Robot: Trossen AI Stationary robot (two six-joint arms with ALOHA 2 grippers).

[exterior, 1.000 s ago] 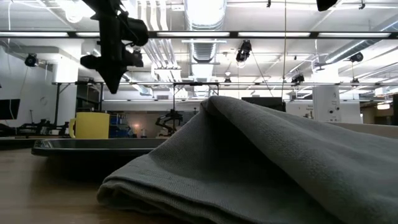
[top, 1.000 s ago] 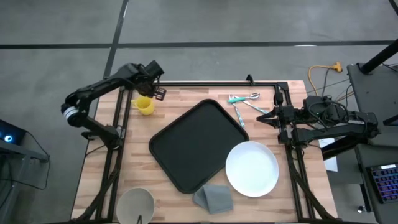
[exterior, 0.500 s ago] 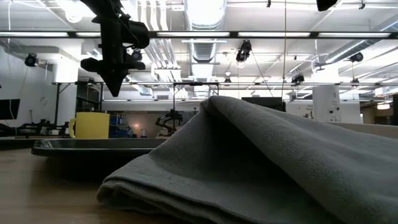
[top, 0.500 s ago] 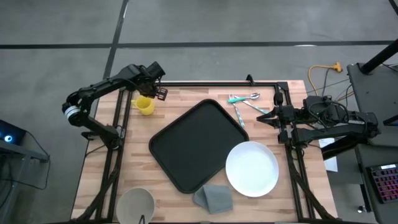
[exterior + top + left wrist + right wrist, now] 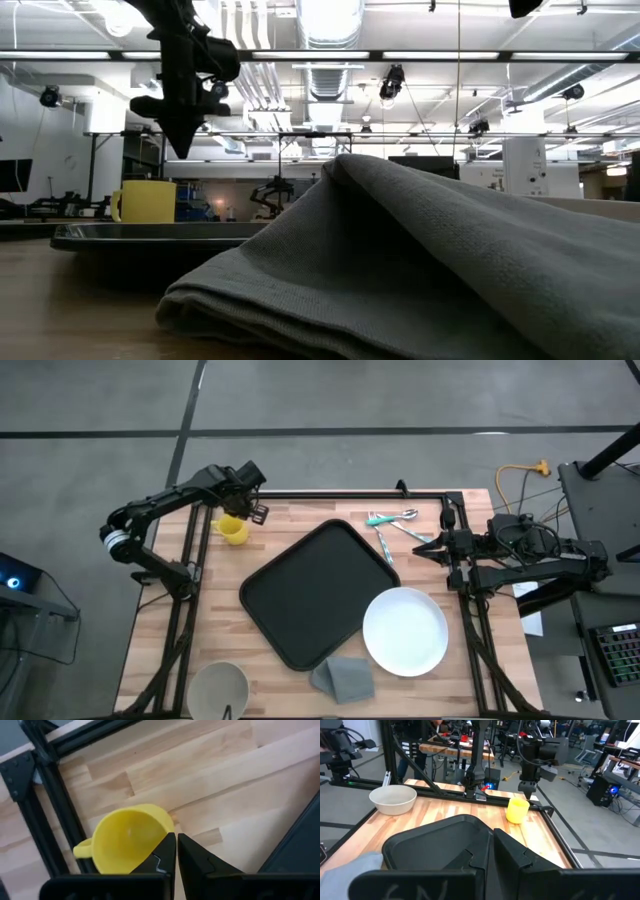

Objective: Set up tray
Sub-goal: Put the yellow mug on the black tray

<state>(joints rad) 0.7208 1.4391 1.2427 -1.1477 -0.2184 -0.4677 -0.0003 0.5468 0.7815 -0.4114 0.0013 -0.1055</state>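
Observation:
My left gripper should keep moving down and opening until its fingers are on both sides of the cup's rim, because the yellow cup (image 5: 231, 530) is upright and its rim (image 5: 168, 824) opposite the cup's handle is under my fingers.
The black tray (image 5: 318, 592) lies flat and slantwise on the table's middle; its rim also shows in the low view (image 5: 130, 237) and the right wrist view (image 5: 435, 845). My left gripper (image 5: 250, 510) hovers shut above the yellow cup (image 5: 232, 530), clear of it in the low view, where the gripper (image 5: 181, 150) hangs over the cup (image 5: 146, 201). The left wrist view shows the cup (image 5: 127, 845) upright, just beside my shut fingertips (image 5: 176, 851). My right gripper (image 5: 425, 548) waits shut at the table's right edge (image 5: 490, 851).
A white plate (image 5: 405, 630) touches the tray's right near side. A folded grey cloth (image 5: 343, 678) lies at the near edge and fills the low view (image 5: 420, 270). A pale bowl (image 5: 218, 688) sits near left. Cutlery (image 5: 390, 525) lies far right of the tray.
My left gripper has sunk a little toward the yellow cup, staying shut. Nothing else has moved.

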